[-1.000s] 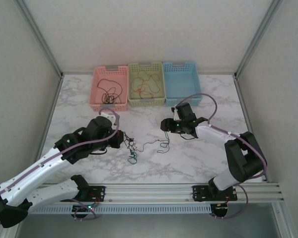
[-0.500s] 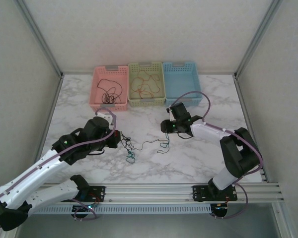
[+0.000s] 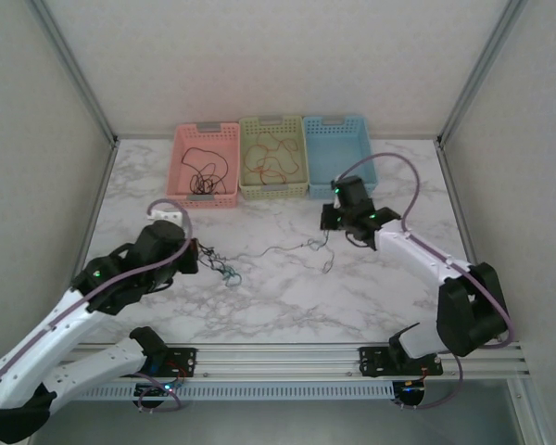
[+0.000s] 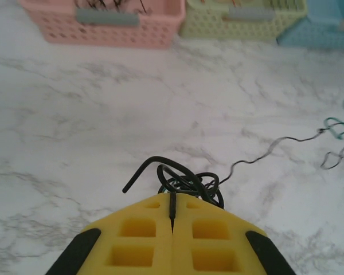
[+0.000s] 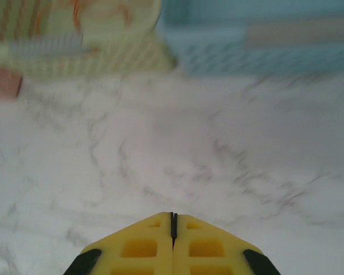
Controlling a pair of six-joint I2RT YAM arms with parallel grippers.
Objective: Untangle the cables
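Observation:
The thin piece of cable is stretched out long and the knot stays bunched (image 4: 190, 182), so my left gripper needs to bring the knot toward the middle (image 3: 255, 239), where my right gripper can reach it.
The cables form a small black and teal tangle (image 3: 224, 271) on the marble table, left of centre. My left gripper (image 3: 199, 252) is shut on a black strand of it. In the left wrist view the knot (image 4: 189, 180) bunches right at the closed yellow tips (image 4: 173, 197). A thin strand (image 3: 278, 248) runs slack and wavy from the tangle rightward up to my right gripper (image 3: 327, 225). That gripper is shut, with a dark thread pinched in the seam (image 5: 173, 216). A teal loop (image 3: 327, 262) dangles below it, the same loop (image 4: 337, 123) lying at the right of the left wrist view.
Three baskets stand in a row at the back. The pink one (image 3: 179, 176) holds black cables, the green one (image 3: 273, 190) holds red-orange cables, and the blue one (image 3: 369, 158) is right of them. Metal frame posts and walls border the table.
My right gripper closed and rose back and to the right with a strand. The left arm drew back to the left. The tangle stretched out between the two grippers.

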